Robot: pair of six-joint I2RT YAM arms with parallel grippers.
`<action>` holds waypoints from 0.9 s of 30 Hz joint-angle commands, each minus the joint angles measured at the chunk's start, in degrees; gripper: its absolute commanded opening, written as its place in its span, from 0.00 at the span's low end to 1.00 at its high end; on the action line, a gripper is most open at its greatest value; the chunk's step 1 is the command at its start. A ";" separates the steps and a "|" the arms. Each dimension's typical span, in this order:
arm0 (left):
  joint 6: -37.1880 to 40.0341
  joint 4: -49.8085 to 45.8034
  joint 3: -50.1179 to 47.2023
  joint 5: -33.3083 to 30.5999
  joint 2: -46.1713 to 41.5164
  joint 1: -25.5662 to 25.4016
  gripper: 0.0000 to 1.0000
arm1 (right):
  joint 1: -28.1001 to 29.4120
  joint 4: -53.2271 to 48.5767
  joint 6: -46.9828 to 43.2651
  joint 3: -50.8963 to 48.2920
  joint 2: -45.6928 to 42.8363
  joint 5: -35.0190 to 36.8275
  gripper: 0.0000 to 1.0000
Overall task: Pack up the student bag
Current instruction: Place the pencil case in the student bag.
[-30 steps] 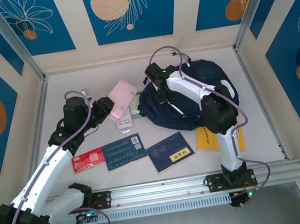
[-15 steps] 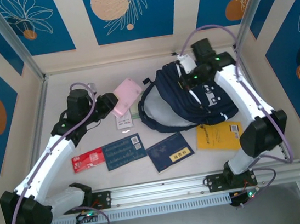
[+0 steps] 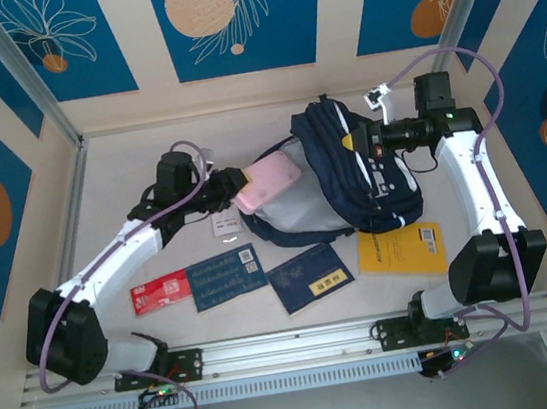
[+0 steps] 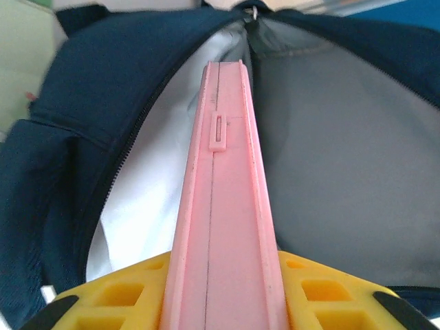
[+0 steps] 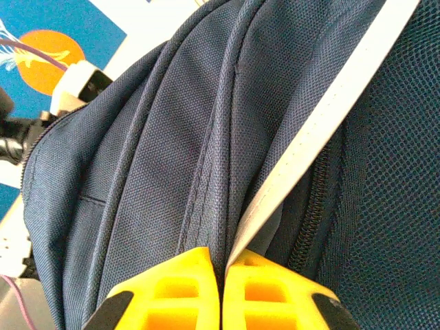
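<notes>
I keep pushing with my left gripper, as the pink case (image 3: 274, 177) points straight into the student bag's raised opening (image 3: 307, 177), until the case sits deep inside, then let go.
The student bag (image 3: 376, 176), dark navy with white stripes, lies at the back right with its grey-lined mouth facing left. My right gripper (image 3: 361, 140) is shut on a fold of the bag's top fabric beside a white strip (image 5: 323, 117), holding the mouth up; in the right wrist view the yellow fingers (image 5: 165, 292) pinch the navy cloth (image 5: 158, 137). My left gripper (image 3: 234, 184) is shut on a pink case (image 3: 263, 184), whose far end sits at the mouth. In the left wrist view the pink case (image 4: 223, 206) points edge-on into the bag's grey lining (image 4: 344, 158).
On the table in front of the bag lie a red card pack (image 3: 160, 291), a dark blue booklet (image 3: 226, 275), a navy book with a yellow label (image 3: 309, 277) and a yellow book (image 3: 400, 248). A small white item (image 3: 224, 224) lies under the left arm. A metal rail (image 3: 302, 342) runs along the near edge.
The right gripper has pulled the bag's top edge up and to the right, opening its mouth. The left gripper has carried the pink case rightwards to that mouth.
</notes>
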 commanded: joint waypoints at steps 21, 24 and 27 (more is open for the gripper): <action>-6.70 17.62 21.46 4.78 29.84 -12.38 0.18 | -2.76 17.13 7.77 -4.63 -4.82 -21.55 0.00; -7.43 19.11 21.29 2.74 30.68 -12.80 0.18 | -2.76 18.08 8.40 -5.20 -5.05 -20.83 0.00; -7.94 21.94 18.90 -1.87 29.40 -12.74 0.18 | -2.84 19.35 9.44 -6.04 -5.46 -19.81 0.00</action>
